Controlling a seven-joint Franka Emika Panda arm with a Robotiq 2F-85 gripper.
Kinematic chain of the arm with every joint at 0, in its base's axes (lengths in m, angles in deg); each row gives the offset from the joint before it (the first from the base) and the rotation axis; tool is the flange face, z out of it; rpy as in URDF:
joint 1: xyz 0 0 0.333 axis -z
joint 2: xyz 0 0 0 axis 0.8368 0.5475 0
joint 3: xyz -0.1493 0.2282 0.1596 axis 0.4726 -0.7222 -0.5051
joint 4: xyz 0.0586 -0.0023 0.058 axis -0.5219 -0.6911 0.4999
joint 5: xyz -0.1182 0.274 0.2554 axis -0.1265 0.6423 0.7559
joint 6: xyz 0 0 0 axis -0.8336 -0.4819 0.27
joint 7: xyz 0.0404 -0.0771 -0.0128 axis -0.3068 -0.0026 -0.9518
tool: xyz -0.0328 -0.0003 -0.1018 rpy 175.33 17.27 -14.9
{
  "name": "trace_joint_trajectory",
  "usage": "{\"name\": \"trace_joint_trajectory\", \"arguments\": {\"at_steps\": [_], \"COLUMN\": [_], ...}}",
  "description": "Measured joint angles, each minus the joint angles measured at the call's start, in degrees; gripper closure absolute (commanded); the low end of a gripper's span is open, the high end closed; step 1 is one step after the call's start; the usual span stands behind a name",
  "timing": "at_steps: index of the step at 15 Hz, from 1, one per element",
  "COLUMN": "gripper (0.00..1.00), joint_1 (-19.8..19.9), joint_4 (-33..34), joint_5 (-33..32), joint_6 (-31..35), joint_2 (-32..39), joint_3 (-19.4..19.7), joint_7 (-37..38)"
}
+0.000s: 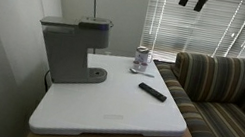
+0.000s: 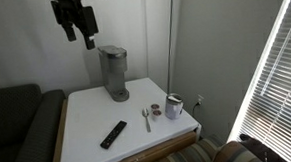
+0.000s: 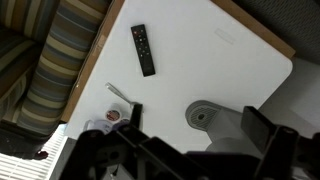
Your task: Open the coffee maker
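My gripper has clear air (image 1: 138,10) between it and the coffee maker's lid (image 2: 112,51). It should carry on moving high toward the lid and close its fingers on the way, until it hangs nearby.
The gray coffee maker (image 1: 70,49) stands upright at the back of the white table (image 1: 115,113), with its top lid down. It also shows in an exterior view (image 2: 113,71), and from above in the wrist view (image 3: 215,120), where its rounded drip base is visible. My gripper (image 2: 80,36) hangs high above the table, above and beside the machine and well clear of it. Its fingers are spread apart and hold nothing. It shows at the top edge of an exterior view (image 1: 195,0), and its fingers frame the machine in the wrist view (image 3: 198,116).
A flat black remote (image 1: 153,91) lies on the table, also in the wrist view (image 3: 143,49). A small metal cup (image 2: 174,106) and a spoon (image 2: 145,118) lie near one corner. A striped couch (image 1: 224,97) adjoins the table. Window blinds (image 2: 280,74) are behind.
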Motion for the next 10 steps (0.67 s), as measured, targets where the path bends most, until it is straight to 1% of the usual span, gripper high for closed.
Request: {"name": "trace_joint_trajectory", "arguments": {"at_steps": [3, 5, 7, 10], "gripper": [0.0, 0.0, 0.0, 0.0], "joint_1": [1.33, 3.39, 4.72, 4.86], "joint_4": [6.37, 11.56, 15.41, 16.41], "joint_5": [9.04, 14.87, 17.06, 16.66], "joint_6": [-0.58, -3.08, -5.1, -5.48], "joint_2": [9.04, 14.81, 18.29, 19.01], "joint_3": [2.94, 3.29, 3.28, 2.78], "joint_7": [-10.08, -16.42, -19.14, -18.54]}}
